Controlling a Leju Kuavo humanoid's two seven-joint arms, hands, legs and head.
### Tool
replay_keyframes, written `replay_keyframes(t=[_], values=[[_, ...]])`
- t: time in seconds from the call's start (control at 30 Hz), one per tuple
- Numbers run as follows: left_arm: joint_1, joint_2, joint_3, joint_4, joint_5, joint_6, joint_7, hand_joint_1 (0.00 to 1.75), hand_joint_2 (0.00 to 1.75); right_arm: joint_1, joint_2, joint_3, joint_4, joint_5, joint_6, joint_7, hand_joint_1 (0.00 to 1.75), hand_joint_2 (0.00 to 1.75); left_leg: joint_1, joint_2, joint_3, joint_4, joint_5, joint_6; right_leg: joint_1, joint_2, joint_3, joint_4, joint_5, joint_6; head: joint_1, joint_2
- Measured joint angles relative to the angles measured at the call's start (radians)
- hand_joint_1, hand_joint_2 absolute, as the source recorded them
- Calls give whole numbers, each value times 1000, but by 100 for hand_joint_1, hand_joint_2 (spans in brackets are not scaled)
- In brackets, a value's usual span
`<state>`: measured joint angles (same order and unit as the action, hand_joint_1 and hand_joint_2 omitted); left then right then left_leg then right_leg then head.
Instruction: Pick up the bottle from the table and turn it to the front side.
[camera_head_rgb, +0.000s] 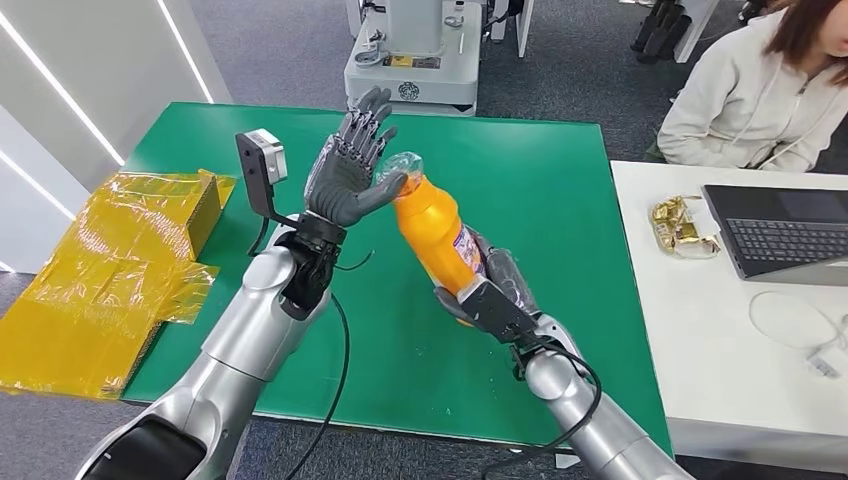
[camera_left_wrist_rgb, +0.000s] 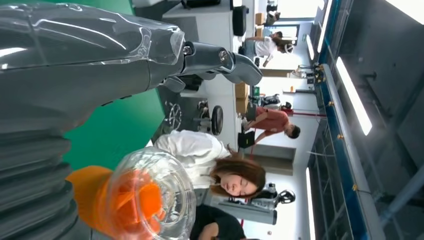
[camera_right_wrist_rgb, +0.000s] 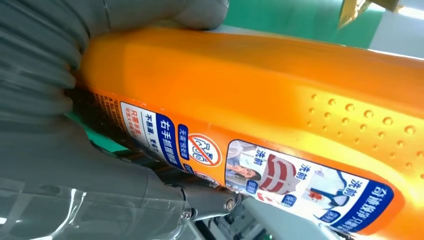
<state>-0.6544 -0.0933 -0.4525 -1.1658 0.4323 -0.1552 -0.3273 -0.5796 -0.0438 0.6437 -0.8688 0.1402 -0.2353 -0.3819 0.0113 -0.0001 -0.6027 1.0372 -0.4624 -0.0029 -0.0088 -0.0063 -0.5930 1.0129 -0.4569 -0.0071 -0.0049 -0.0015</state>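
Observation:
I expect the orange bottle (camera_head_rgb: 432, 232) to show a wide blue-and-white side when my left gripper carries it, because the printed label (camera_head_rgb: 467, 248) runs under my right gripper's fingers.
My right hand (camera_head_rgb: 495, 295) grips an orange bottle (camera_head_rgb: 435, 230) by its lower body and holds it tilted above the green table (camera_head_rgb: 540, 180). The bottle's clear cap (camera_head_rgb: 408, 166) points up toward my left hand. My left hand (camera_head_rgb: 348, 175) stands upright with fingers spread, palm facing the cap, thumb close to or touching the bottle's neck. In the left wrist view the clear cap (camera_left_wrist_rgb: 155, 195) sits beside my left hand (camera_left_wrist_rgb: 75, 75), not between its fingers. In the right wrist view the bottle (camera_right_wrist_rgb: 275, 100) shows a blue-and-white printed label (camera_right_wrist_rgb: 260, 170), with my right hand (camera_right_wrist_rgb: 50, 150) wrapped around it.
Crumpled yellow plastic wrapping and a yellow box (camera_head_rgb: 110, 270) lie on the table's left edge. A white desk to the right holds a laptop (camera_head_rgb: 780, 235) and a gold packet (camera_head_rgb: 685, 225). A person (camera_head_rgb: 750, 90) sits behind it. A grey machine base (camera_head_rgb: 410, 60) stands beyond the table.

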Motion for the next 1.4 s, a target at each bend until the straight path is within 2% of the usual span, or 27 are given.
replay_keyframes(t=[0.27, 0.57, 0.77, 1.13, 1.27, 1.4], values=[[-1, -10, -33, -7, 13, -31, 41, 0, 175, -3, 0, 2, -64, 17, -22, 45, 175, 175, 0, 0, 0, 0, 0, 0, 0, 0, 0, 0, 0, 0, 0, 0], [-1, -18, -70, -19, 7, -28, 49, 0, 175, -10, 4, 3, -92, 31, -5, 72, 175, 175, 0, 0, 0, 0, 0, 0, 0, 0, 0, 0, 0, 0, 0, 0], [0, -19, -79, -32, -5, -15, 54, 0, 175, -49, 24, 3, -77, 38, 12, 89, 175, 175, 0, 0, 0, 0, 0, 0, 0, 0, 0, 0, 0, 0, 0, 0], [-1, -23, -87, -26, -6, -30, 67, 0, 175, -84, 62, -7, -71, 107, -25, 115, 175, 175, 0, 0, 0, 0, 0, 0, 0, 0, 0, 0, 0, 0, 0, 0], [-1, -23, -88, -23, -7, -34, 66, 175, 175, -84, 66, -14, -72, 119, -20, 117, 175, 175, 0, 0, 0, 0, 0, 0, 0, 0, 0, 0, 0, 0, 0, 0], [-1, -23, -88, -22, -8, -34, 64, 175, 175, -84, 72, -20, -70, 137, -17, 120, 174, 175, 0, 0, 0, 0, 0, 0, 0, 0, 0, 0, 0, 0, 0, 0]])
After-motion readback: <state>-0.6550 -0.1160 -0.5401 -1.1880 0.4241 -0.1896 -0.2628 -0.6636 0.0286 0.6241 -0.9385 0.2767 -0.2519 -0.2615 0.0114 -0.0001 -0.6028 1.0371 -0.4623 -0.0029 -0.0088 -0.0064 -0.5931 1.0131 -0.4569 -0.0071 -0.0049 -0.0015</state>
